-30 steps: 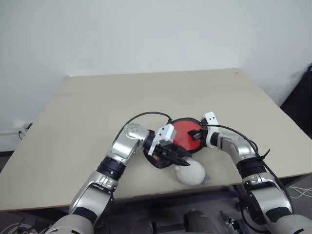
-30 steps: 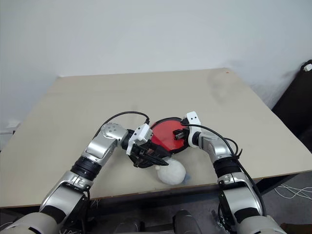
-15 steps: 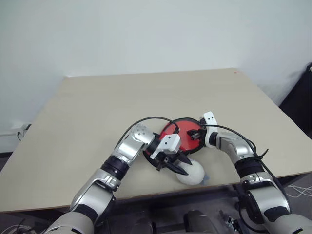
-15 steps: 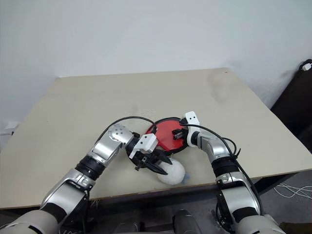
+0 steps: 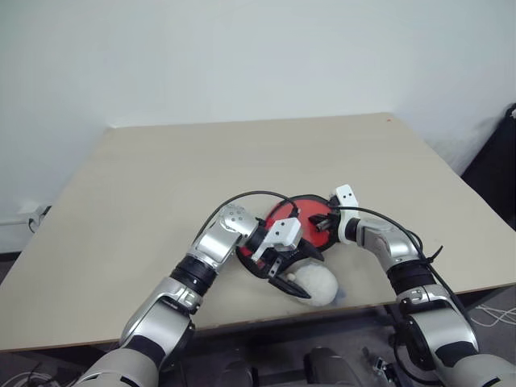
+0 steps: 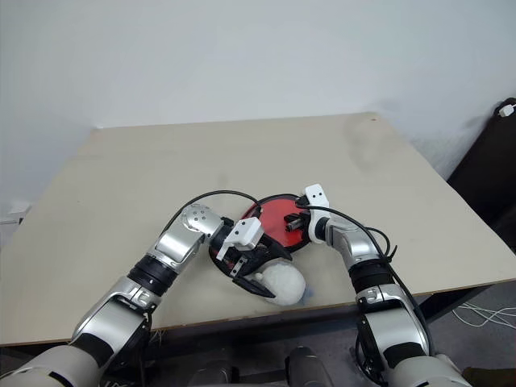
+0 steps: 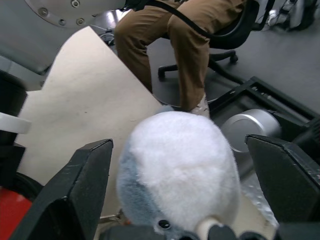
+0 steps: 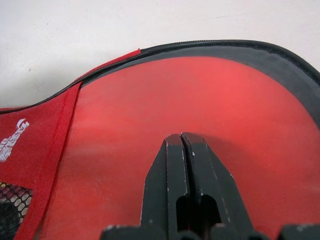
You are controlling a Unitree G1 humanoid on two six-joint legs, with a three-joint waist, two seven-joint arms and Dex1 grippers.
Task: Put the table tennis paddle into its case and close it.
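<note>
The fluffy ball is loose at the ends of my left gripper's fingers, so I need to reach deeper over it, pinch it and pull it along the case's near edge.
The table tennis paddle lies red face up in the open case, whose black rim curves round its far side. The case's red flap carries a small white logo. My right gripper is shut, its fingertips resting on the red rubber. My left gripper stands open at the case's near edge. Its two fingers straddle a whitish fluffy ball without pinching it.
The fluffy ball sits close to the table's front edge, just in front of the case. A seated person's legs in brown trousers and an office chair are beyond that edge. The beige tabletop stretches left and back.
My left gripper swung from the case's near edge toward the fluffy ball and opened wide around it. The right gripper stayed on the paddle's face.
</note>
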